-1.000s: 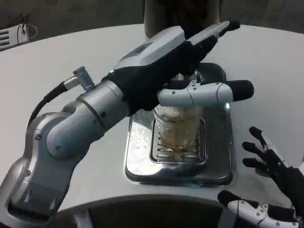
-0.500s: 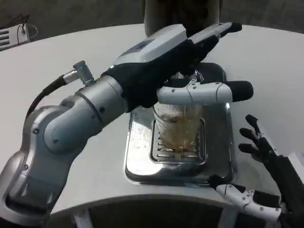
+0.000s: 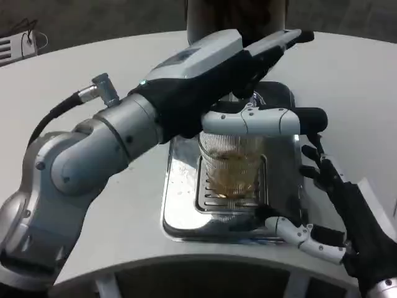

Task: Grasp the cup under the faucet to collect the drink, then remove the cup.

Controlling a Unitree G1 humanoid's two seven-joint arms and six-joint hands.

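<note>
Amber drink [image 3: 232, 179] takes up only the lower part of the clear ribbed cup [image 3: 231, 154], so I expect it to stay inside when I lift the cup away.
A clear ribbed cup [image 3: 232, 166] with amber drink in its lower part stands on the grate of a steel drip tray [image 3: 180, 208], below the dark dispenser [image 3: 236, 12]. My left hand [image 3: 214, 74] reaches over the cup's top and hides its rim and the faucet. Its fingers stretch straight toward the dispenser, and its thumb lies across the cup's front upper edge. My right hand [image 3: 347, 217] is open at the tray's right front corner, fingers spread, a short way from the cup and not touching it.
The round white table [image 3: 74, 81] has bare surface left and right of the tray. Its front edge curves close below the tray. My left forearm [image 3: 93, 155] crosses the space left of the tray.
My right hand has risen from the lower right corner and moved left toward the cup, its thumb now in front of the tray. The left hand has stayed over the cup.
</note>
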